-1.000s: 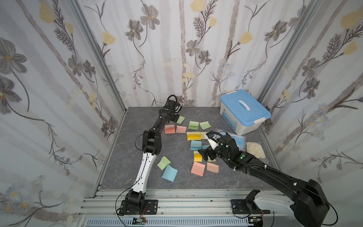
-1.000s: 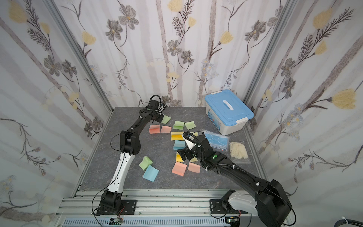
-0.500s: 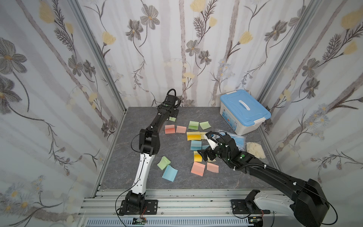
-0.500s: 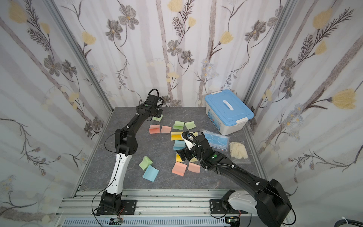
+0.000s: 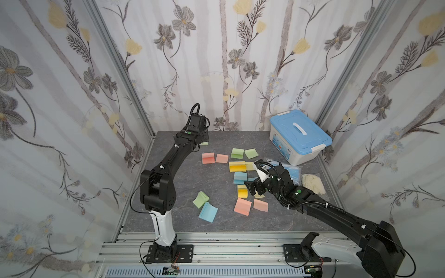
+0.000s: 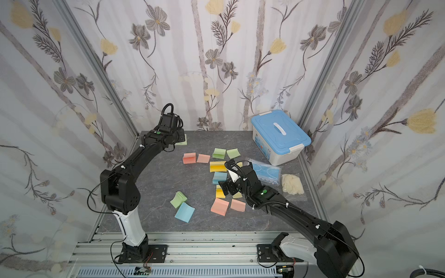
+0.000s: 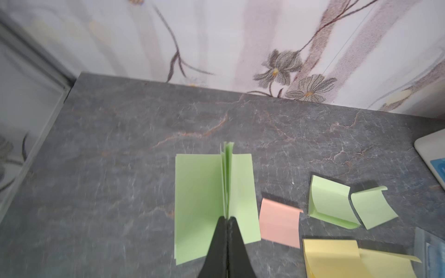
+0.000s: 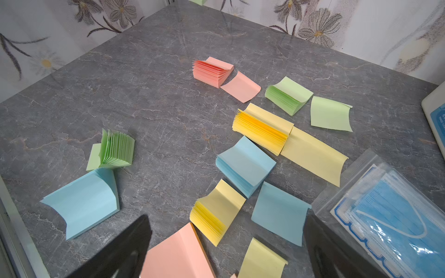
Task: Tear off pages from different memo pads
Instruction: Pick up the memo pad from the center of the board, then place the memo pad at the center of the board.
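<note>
I should keep carrying the green pad [image 7: 198, 199] in my left gripper until it lies flat on the table in front [image 5: 212, 181] of the back salmon pad, as that spot is open.
At the table's back left corner my left gripper [image 5: 201, 140] [image 7: 227, 217] is shut on a few upright green pages [image 7: 227, 173]. The rest of that green memo pad [image 7: 199, 204] spreads flat on both sides of them. A corner of this pad [image 6: 183, 140] shows beside the wrist in both top views. Other memo pads lie mid-table: salmon [image 5: 207, 158], green [image 5: 237, 153], yellow [image 5: 237, 166], blue [image 5: 240, 177]. Single pages lie beside them, salmon [image 8: 240, 87], green [image 8: 330, 114] and blue [image 8: 279, 214]. My right gripper [image 5: 252, 189] [image 8: 226, 252] hangs open above a small yellow pad [image 8: 216, 211] and a salmon pad [image 8: 175, 255].
A blue-lidded white box [image 5: 299, 136] stands at the back right. In front of it lie a clear packet of blue masks [image 8: 390, 216] and a bag of white material [image 5: 313, 184]. A green pad [image 5: 200, 199] and a blue pad [image 5: 208, 212] lie near the left arm's base. Patterned walls close three sides.
My left gripper has drawn away from the row of pads toward the back left corner, carrying the green pad by its pages. The right arm has stayed still.
</note>
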You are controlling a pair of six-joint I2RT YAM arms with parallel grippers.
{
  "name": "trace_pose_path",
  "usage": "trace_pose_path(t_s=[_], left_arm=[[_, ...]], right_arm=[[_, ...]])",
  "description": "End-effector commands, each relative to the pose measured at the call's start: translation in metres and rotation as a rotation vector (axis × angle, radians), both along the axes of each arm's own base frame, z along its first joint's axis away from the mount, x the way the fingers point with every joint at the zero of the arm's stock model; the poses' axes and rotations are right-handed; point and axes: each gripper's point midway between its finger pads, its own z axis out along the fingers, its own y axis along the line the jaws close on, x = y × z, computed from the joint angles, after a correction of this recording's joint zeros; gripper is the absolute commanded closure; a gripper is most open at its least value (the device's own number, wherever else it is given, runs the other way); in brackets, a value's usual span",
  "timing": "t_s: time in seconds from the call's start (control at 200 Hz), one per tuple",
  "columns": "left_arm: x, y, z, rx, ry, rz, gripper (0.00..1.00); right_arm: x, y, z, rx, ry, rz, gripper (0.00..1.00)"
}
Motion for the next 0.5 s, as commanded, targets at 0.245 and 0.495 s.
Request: trace_pose_path(t_s=[0.245,0.495], left_arm=[[-0.111,-0.002,-0.075,-0.482,-0.040,0.337,1.00],[-0.135,-0.012,-0.094,-0.463,-0.060,0.356,1.00]], right_arm=[[0.013,-0.013,-0.014,-0.022,0.021,-0.128,0.00],[0.018,-0.010,-0.029,-0.041,0.054,-0.137,0.00]])
